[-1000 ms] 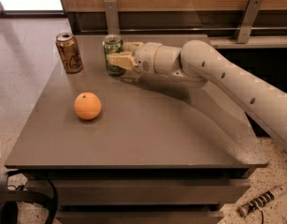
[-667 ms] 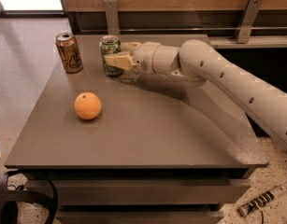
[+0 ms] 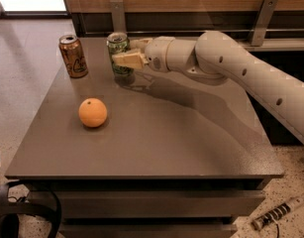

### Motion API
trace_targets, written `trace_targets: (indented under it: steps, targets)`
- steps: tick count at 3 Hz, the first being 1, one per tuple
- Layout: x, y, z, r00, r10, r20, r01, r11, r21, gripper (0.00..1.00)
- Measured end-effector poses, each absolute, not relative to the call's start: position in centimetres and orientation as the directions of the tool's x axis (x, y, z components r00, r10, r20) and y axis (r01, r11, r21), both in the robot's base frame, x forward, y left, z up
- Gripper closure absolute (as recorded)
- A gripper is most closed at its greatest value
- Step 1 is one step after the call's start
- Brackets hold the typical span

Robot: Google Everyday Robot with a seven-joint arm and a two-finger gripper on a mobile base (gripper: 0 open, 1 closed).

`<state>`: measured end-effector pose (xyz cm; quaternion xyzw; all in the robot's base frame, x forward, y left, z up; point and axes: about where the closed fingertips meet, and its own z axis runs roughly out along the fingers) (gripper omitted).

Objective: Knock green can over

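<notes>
The robot's gripper holds the green can upright close to the orange-brown can point(image 3: 73, 56), so it should lift the green can point(image 3: 120, 57) clear, tilt it and lay it down.
The green can point(image 3: 117, 47) is held in my gripper slightly above the grey table point(image 3: 156, 133) near its back edge, leaning slightly to the left. My gripper point(image 3: 123, 50) reaches in from the right at the can's height. Its fingers are closed on the can: one tan finger point(image 3: 127, 59) lies across the can's front right side, and the other point(image 3: 137, 42) is behind the can. The can sits partly between them. The white arm point(image 3: 230, 68) stretches off to the right.
An orange-brown can point(image 3: 73, 56) stands upright to the left of the green can. An orange point(image 3: 92, 112) lies on the table's left middle. A wooden wall with metal brackets point(image 3: 263, 14) runs behind the table. Cables lie on the floor at the lower left.
My gripper and the green can have risen a little. The orange-brown can and the orange have not moved.
</notes>
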<state>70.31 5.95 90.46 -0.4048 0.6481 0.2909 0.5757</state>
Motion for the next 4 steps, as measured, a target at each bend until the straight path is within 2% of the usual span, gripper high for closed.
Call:
trace_targets:
  steps: [1,3,4]
  targets:
    - [68.2,4.7,95.2,-0.005,-0.326,-0.945,-0.850,0.500,-0.168,1.00]
    - [66.1,1.5,100.3,-0.142,-0.629,-0.764,-0.823,0.504,-0.261,1.00]
    - [66.2,0.1,100.0,-0.208,-0.716,-0.666,-0.807,0.510,-0.297,1.00]
